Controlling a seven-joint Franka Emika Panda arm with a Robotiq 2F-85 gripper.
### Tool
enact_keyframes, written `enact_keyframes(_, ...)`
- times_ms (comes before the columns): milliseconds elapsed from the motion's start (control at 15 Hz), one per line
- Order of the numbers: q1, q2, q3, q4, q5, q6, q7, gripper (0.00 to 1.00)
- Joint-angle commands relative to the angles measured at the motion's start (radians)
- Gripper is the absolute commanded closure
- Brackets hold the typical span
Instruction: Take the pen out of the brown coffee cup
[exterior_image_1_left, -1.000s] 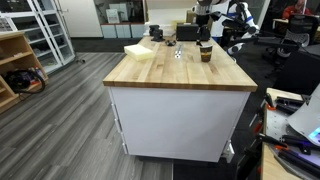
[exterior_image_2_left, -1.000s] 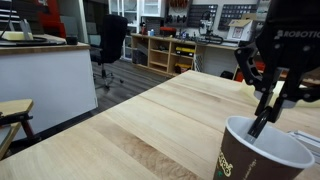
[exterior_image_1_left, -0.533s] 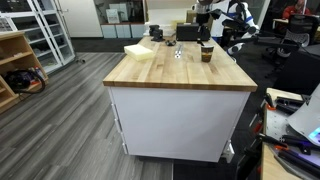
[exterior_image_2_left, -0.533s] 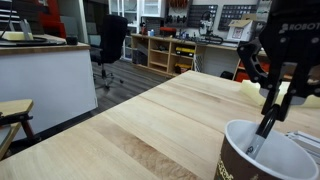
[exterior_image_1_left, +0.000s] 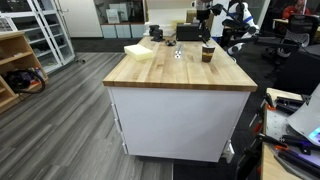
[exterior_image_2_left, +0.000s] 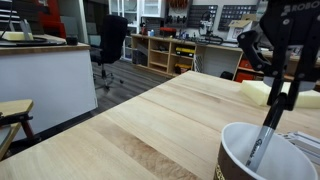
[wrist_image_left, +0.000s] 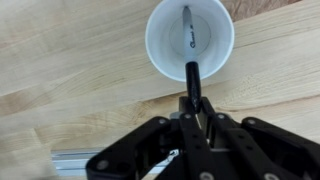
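Note:
The robot's gripper holds the pen (exterior_image_2_left: 264, 137) almost upright with the pen's tip in the cup's opening, so the robot should keep raising the pen until its tip is clear of the cup's rim (exterior_image_2_left: 238, 126).
The brown coffee cup (exterior_image_1_left: 207, 54) stands on the wooden table near its far edge; close up in an exterior view (exterior_image_2_left: 262, 158) it shows a white inside. In the wrist view the cup (wrist_image_left: 214, 50) is seen from above. The dark pen (wrist_image_left: 191, 82) stands nearly upright, its tip still inside the cup (exterior_image_2_left: 262, 135). My gripper (wrist_image_left: 192, 112) is right above the cup and shut on the pen's upper end; it also shows in an exterior view (exterior_image_2_left: 283, 72).
A pale yellow flat stack (exterior_image_1_left: 140, 50) and a black box (exterior_image_1_left: 187, 32) lie on the table (exterior_image_1_left: 170, 72). The yellow stack (exterior_image_2_left: 262, 92) lies behind the cup. Shelves, office chairs and desks stand around the table.
My gripper has risen with the pen held in it, so more of the pen shows above the cup's rim. The cup has stayed in place.

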Motion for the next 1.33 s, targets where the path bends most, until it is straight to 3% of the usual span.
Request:
enact_keyframes(0,0.030,-0.068,-0.003,-0.044,-0.056,-0.034,0.059,0.94)
enact_keyframes(600,0.098,-0.193,0.007,-0.109,-0.165,-0.092,0.163,0.94)
enact_keyframes(867,0.131,-0.273,0.031,-0.178,-0.184,-0.067,0.204,0.94)
enact_keyframes(1267,0.189,-0.342,0.098,-0.293,-0.081,-0.033,0.202,0.94)
